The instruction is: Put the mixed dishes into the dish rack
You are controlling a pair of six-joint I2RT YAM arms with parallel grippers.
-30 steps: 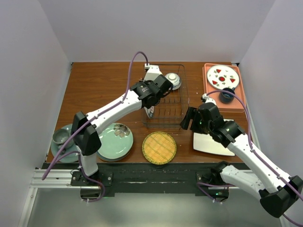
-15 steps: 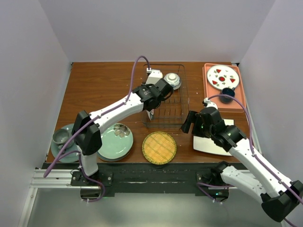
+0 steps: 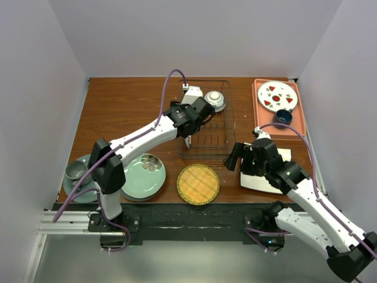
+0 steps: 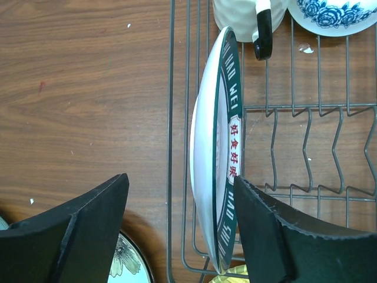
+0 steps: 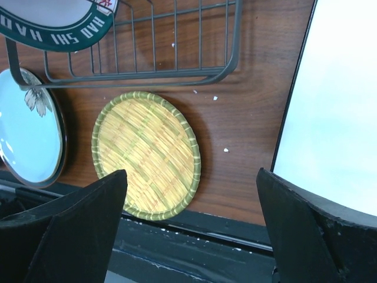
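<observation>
The robot's right gripper should lift the round woven bamboo mat (image 3: 198,184) by its edge (image 3: 218,185) and pass it to the left gripper for loading, because the mat lies flat in front of the rack.
The white plate with dark patterned rim (image 4: 219,147) stands on edge at the left end of the dish rack (image 3: 227,121). My left gripper (image 4: 181,180) is open and straddles it, with a wide gap on its left side and the right finger (image 4: 277,236) close to the plate's face. The cream mug (image 4: 235,15) and the small blue-white bowl (image 4: 336,13) sit at the rack's far end. My right gripper (image 3: 235,156) is open and empty, high above the table between the rack and the white square plate (image 3: 265,180). The pale green flower plate (image 3: 144,174) lies at front left.
A round woven bamboo mat (image 3: 198,184) lies in front of the rack. A grey-green plate with a small grey cup (image 3: 76,171) is at the far left. An orange tray (image 3: 297,127) at back right holds a red-marked white plate (image 3: 277,95) and a dark blue cup (image 3: 283,117).
My left gripper has opened and let go of the rimmed plate, which now stands in the rack. My right gripper has drawn back toward the near edge and opened wider.
</observation>
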